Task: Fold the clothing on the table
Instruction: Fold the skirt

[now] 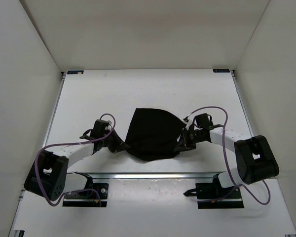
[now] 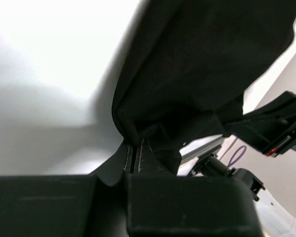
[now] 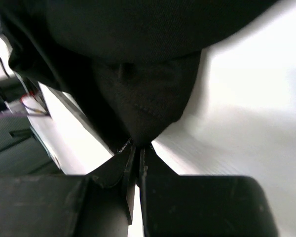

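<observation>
The black clothing is bunched up with its far edge slanting (image 1: 166, 112), so my left gripper and my right gripper should raise it high and spread it out flat before folding it.
The black clothing (image 1: 153, 134) lies bunched near the middle of the white table (image 1: 138, 94), between my two arms. My left gripper (image 1: 123, 145) is shut on the garment's near left corner. The left wrist view shows the jaws (image 2: 136, 144) pinched together with black fabric (image 2: 197, 64) rising out of them. At the garment's right edge my right gripper (image 1: 181, 144) is shut on the cloth. In the right wrist view a fold of fabric (image 3: 143, 98) comes to a point right at the closed fingertips (image 3: 138, 147).
Metal rails run along the table's left edge (image 1: 55, 106), right edge (image 1: 241, 101) and near edge (image 1: 153, 175). White walls stand on three sides. Purple cables (image 1: 227, 148) loop off both arms. The arm bases (image 1: 84, 195) sit in front of the near rail.
</observation>
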Action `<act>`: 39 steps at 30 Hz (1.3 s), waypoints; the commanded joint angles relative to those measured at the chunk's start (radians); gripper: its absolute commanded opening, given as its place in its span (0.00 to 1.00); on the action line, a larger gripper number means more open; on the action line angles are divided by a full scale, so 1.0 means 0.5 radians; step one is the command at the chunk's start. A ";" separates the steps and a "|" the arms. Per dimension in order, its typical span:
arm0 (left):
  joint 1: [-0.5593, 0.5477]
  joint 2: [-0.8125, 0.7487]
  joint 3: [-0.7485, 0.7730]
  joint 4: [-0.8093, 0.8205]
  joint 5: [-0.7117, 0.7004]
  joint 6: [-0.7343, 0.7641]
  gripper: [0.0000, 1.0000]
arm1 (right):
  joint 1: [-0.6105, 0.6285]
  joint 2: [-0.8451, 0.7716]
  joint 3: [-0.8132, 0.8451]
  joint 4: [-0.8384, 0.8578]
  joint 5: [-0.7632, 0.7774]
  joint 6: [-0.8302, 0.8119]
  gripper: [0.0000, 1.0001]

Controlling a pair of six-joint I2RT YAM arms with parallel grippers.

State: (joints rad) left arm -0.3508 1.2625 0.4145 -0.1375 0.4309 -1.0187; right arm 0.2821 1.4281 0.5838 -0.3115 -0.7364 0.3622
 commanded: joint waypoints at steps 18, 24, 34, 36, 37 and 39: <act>0.263 0.678 1.243 -0.685 0.212 1.249 0.00 | -0.528 0.126 0.892 -0.110 -0.027 -0.209 0.00; 0.192 0.867 1.195 -0.578 0.249 1.151 0.00 | -0.374 0.395 0.970 -0.202 0.043 -0.267 0.00; 0.355 1.724 3.770 -0.959 0.151 1.185 0.00 | -0.610 1.059 3.460 -0.526 0.182 -0.268 0.01; 0.407 1.563 3.761 -0.730 0.114 1.154 0.00 | -0.613 0.870 3.483 -0.412 0.248 -0.322 0.00; 0.413 1.489 3.603 -0.558 0.014 1.139 0.00 | -0.589 0.805 3.401 -0.378 0.413 -0.392 0.00; 0.416 1.128 3.185 -0.310 -0.097 1.178 0.00 | -0.582 0.535 3.132 -0.289 0.543 -0.460 0.00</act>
State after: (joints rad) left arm -0.1875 2.0487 2.1387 -0.4030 0.5262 -0.4549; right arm 0.0071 1.8790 2.2089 -0.5392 -0.6151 0.1955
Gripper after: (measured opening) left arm 0.122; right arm 0.014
